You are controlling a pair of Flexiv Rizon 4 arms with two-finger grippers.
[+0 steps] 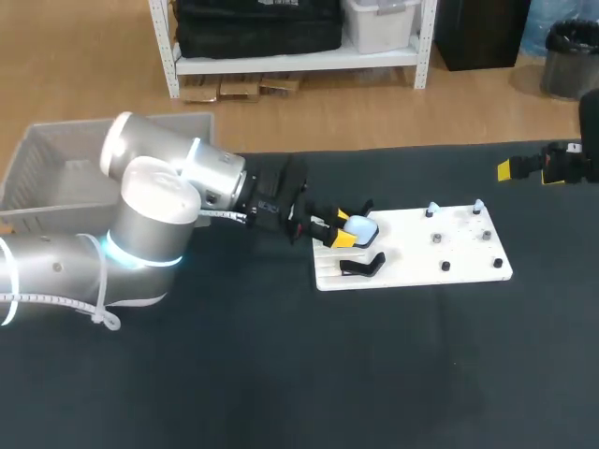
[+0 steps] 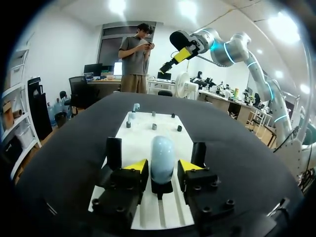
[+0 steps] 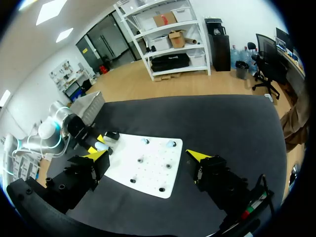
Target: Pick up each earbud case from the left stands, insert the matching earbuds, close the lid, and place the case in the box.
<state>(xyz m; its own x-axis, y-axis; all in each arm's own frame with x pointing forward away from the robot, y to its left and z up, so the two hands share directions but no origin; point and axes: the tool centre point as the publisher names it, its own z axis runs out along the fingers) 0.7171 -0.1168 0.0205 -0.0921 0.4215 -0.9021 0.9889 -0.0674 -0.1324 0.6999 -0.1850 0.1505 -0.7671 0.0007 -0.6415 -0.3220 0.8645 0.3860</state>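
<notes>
The small pale earbuds [image 1: 432, 209] are sitting out on pegs, so I should find empty sockets inside the closed earbud case [image 1: 360, 227] when I swing its lid open.
A pale blue earbud case [image 1: 361, 226] [image 2: 162, 157] stands on its holder at the left end of the white board [image 1: 412, 253]. My left gripper [image 1: 341, 232] [image 2: 163, 166] straddles the case, open, with a narrow gap showing at each yellow tip. Two small pale earbuds [image 1: 431, 210] [image 1: 477, 205] sit on pegs along the board's far edge. An empty black stand [image 1: 363, 266] is just beside the case. My right gripper [image 1: 526, 168] [image 3: 148, 155] hangs wide open and empty above the table's far right, away from the board [image 3: 148, 173].
A grey plastic box [image 1: 56, 164] sits at the table's far left, behind my left arm. Several short black pegs [image 1: 445, 267] stick up from the board's right half. The dark table [image 1: 281, 374] stretches out in front of the board.
</notes>
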